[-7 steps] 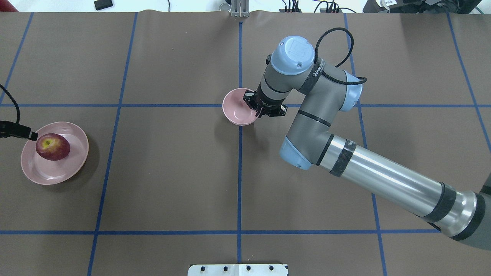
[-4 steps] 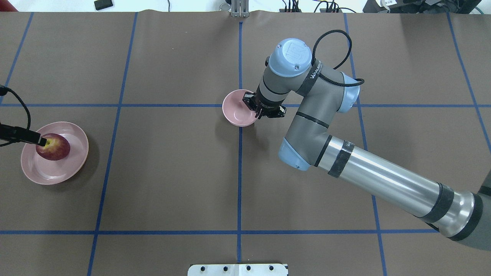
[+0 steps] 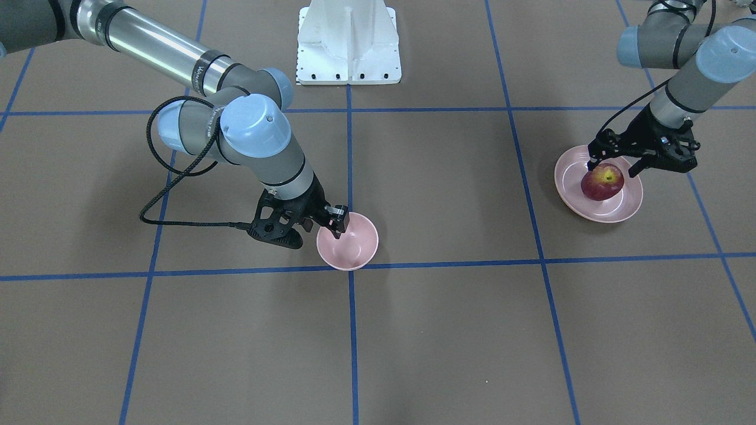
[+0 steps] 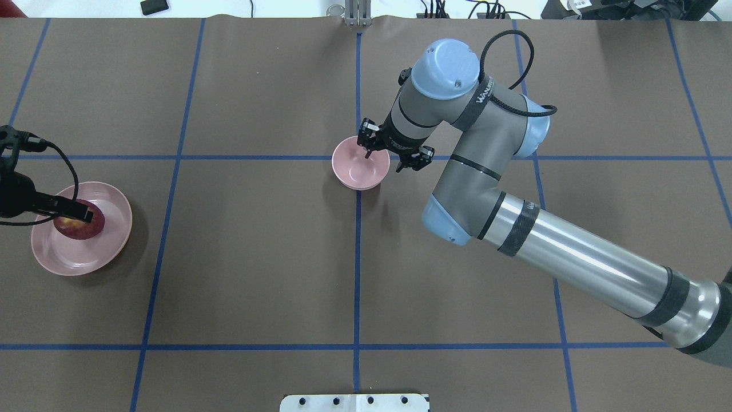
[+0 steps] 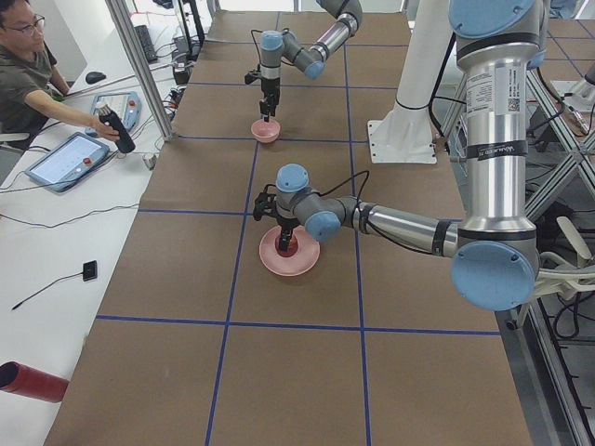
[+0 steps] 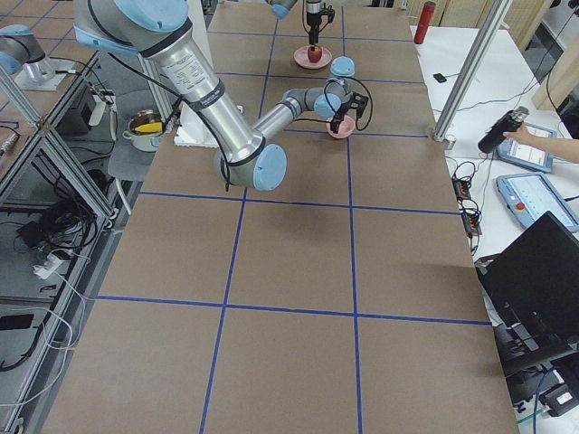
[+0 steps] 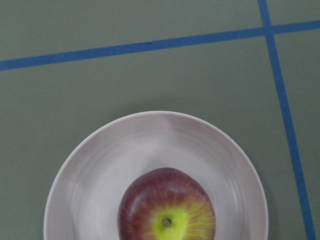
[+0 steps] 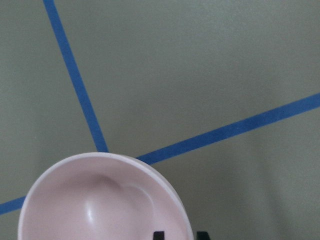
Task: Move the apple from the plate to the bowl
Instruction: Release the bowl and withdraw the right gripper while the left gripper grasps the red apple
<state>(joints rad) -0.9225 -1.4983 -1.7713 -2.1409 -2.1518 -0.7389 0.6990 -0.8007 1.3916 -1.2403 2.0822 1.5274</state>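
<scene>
The small pink bowl's rim is crowded by my right gripper, so next my right gripper moves away before my left gripper brings the dark red apple [image 3: 602, 183] over.
The dark red apple [image 3: 602, 183] lies on the glossy pink plate [image 3: 629, 203] at my left side; it also shows in the overhead view [image 4: 94, 226] and the left wrist view [image 7: 166, 210]. My left gripper [image 3: 613, 166] hangs open just above the apple, a finger on either side. The small pink bowl [image 3: 354, 248] stands near the table's middle, empty. My right gripper [image 3: 335, 227] is opening at the bowl's rim; its fingertips [image 8: 158, 235] straddle the rim in the right wrist view.
The white robot base [image 3: 348, 44] stands at the table's near edge. Blue tape lines cross the brown mat. An operator [image 5: 28, 74] sits beyond the far edge with a tablet. A red bottle [image 6: 423, 20] lies off the mat.
My left gripper has moved right from the plate's edge to over the apple. My right wrist has turned and lifted a little at the bowl's rim; the bowl has barely shifted.
</scene>
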